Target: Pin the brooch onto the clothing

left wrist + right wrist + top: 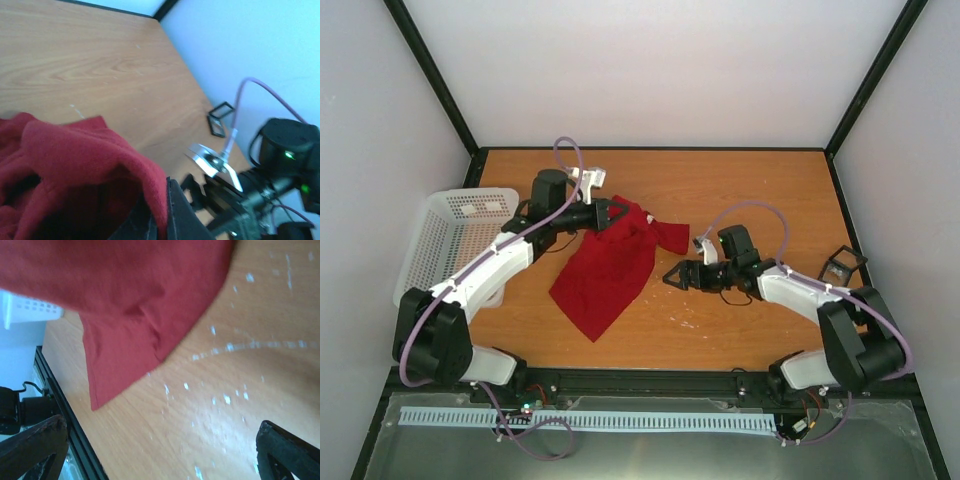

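The red T-shirt (612,265) will open out wide along its collar when I pull my grippers apart, because a white tag (650,218) is peeking out of its folds.
The red T-shirt (605,270) hangs bunched from my left gripper (615,212), its lower end trailing on the wooden table. In the left wrist view my left gripper (162,222) is shut on a fold of the red T-shirt (75,165). My right gripper (672,277) is open and empty, low over the table just right of the shirt. In the right wrist view its fingertips (35,445) stand wide apart, and the shirt (130,295) lies ahead of my right gripper (160,455). I cannot make out a brooch for certain.
A white mesh basket (450,240) stands at the table's left edge and shows in the right wrist view (30,310). A small black-framed object (840,265) lies at the right edge and shows in the left wrist view (220,119). White specks (225,390) dot the table.
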Controlling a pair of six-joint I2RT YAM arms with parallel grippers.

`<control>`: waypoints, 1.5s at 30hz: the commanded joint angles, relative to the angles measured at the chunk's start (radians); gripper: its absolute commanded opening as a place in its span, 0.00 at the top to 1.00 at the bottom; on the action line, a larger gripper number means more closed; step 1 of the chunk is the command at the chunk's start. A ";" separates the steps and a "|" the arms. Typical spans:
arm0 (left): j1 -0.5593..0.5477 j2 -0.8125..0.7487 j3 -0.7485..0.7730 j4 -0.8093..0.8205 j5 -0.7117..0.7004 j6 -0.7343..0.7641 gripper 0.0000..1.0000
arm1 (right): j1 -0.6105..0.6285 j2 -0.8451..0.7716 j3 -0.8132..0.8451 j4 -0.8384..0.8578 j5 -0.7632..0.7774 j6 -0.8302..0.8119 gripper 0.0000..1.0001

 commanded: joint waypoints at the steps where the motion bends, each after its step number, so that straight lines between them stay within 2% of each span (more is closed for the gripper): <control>1: -0.006 -0.035 -0.003 0.119 0.179 -0.056 0.99 | 0.006 0.071 0.057 0.243 -0.067 -0.032 0.00; 6: -0.006 -0.068 0.047 0.109 0.230 -0.032 0.99 | 0.006 0.224 0.115 0.349 -0.111 -0.003 0.02; 9: -0.006 -0.102 0.071 0.116 0.271 -0.024 0.99 | 0.006 0.245 0.131 0.376 -0.071 -0.009 0.02; 12: -0.006 -0.147 0.084 0.141 0.294 -0.017 0.99 | 0.008 0.270 0.153 0.461 -0.125 0.023 0.02; 15: -0.006 -0.180 0.114 0.138 0.301 0.006 0.99 | 0.020 0.270 0.173 0.529 -0.172 0.058 0.07; 18: -0.006 -0.204 0.160 0.107 0.266 0.040 0.99 | 0.021 0.212 0.216 0.496 -0.161 0.065 0.26; 21: -0.006 -0.232 0.211 0.077 0.220 0.084 0.99 | 0.021 0.107 0.293 0.426 -0.135 0.066 0.67; 23: -0.006 -0.258 0.251 0.061 0.179 0.118 0.99 | 0.018 0.033 0.380 0.315 -0.112 0.029 0.95; 29: -0.006 -0.335 0.433 -0.005 0.136 0.216 0.99 | 0.013 -0.170 0.671 0.041 -0.022 -0.106 0.97; 33: -0.006 -0.412 0.511 0.001 0.139 0.245 0.92 | 0.013 -0.242 0.883 -0.201 0.072 -0.212 0.97; 36: -0.006 -0.487 0.479 0.065 0.143 0.224 0.87 | 0.013 -0.284 1.002 -0.333 0.105 -0.238 0.97; 39: -0.005 -0.537 0.395 0.144 0.126 0.187 0.87 | 0.013 -0.335 1.016 -0.351 0.173 -0.221 0.97; 41: -0.006 -0.544 0.333 0.163 0.054 0.168 0.88 | 0.013 -0.359 0.998 -0.348 0.290 -0.218 0.97; 42: -0.006 -0.538 0.291 0.160 0.001 0.154 0.89 | 0.013 -0.363 0.989 -0.357 0.411 -0.222 0.97; 44: -0.006 -0.509 0.235 0.127 -0.150 0.092 0.99 | 0.013 -0.353 0.965 -0.391 0.592 -0.248 0.97; 45: -0.006 -0.485 0.211 0.105 -0.220 0.072 0.99 | 0.013 -0.341 0.945 -0.410 0.682 -0.258 0.97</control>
